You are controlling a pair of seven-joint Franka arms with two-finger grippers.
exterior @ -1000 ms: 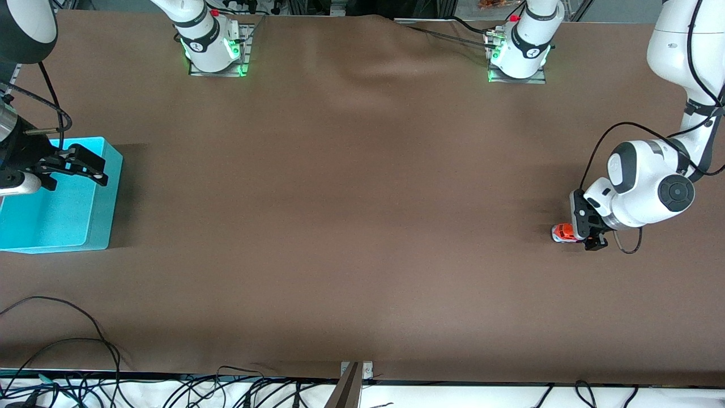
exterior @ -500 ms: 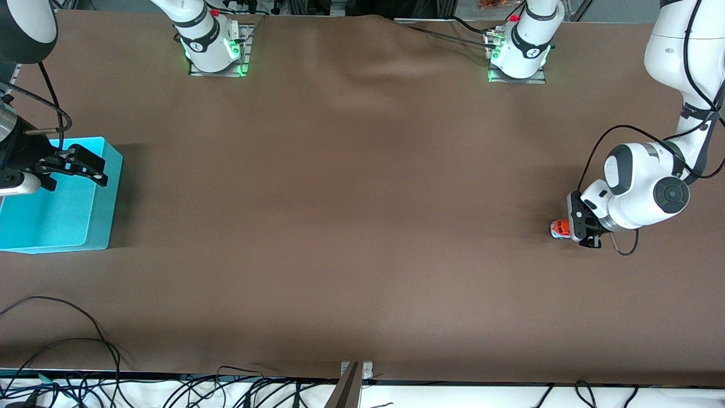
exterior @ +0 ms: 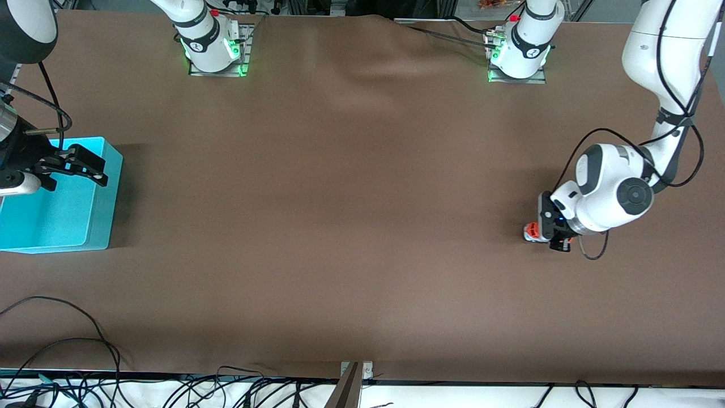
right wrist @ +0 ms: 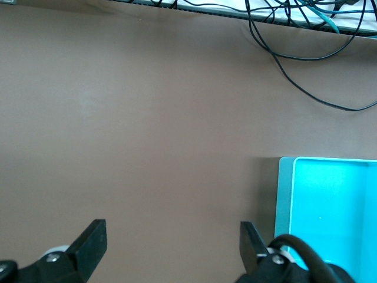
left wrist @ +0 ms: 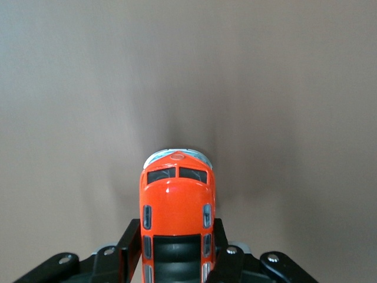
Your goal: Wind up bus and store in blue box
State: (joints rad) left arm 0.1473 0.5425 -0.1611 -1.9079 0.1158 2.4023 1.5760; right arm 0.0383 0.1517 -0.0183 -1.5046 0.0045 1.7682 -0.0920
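The bus's nose [exterior: 529, 233] points toward the blue box and the bus's rear is in my left gripper. Next, I pull the bus backward to wind it up before I open the gripper.
The bus [exterior: 531, 231] is a small orange-red toy, low at the brown table near the left arm's end. My left gripper [exterior: 539, 232] is shut on its sides. In the left wrist view the bus [left wrist: 177, 197] points away from the gripper [left wrist: 177, 239], its dark roof panel between the black fingers [left wrist: 131, 239]. I cannot tell whether its wheels touch the table. The blue box [exterior: 56, 218] stands at the right arm's end, open-topped and empty. My right gripper [exterior: 90, 167] is open over the box's edge; it waits there. The right wrist view shows the box [right wrist: 330, 200] beside the open gripper [right wrist: 171, 236].
Both arm bases [exterior: 210, 51] [exterior: 518, 54] stand along the table's edge farthest from the front camera. Black cables [exterior: 62, 345] lie at the edge nearest it, with a metal bracket [exterior: 352, 375]. The brown cloth [exterior: 362, 68] has a wrinkle between the bases.
My left gripper has moved with the bus toward the right arm's end of the table, staying low at the surface. The right arm has not moved.
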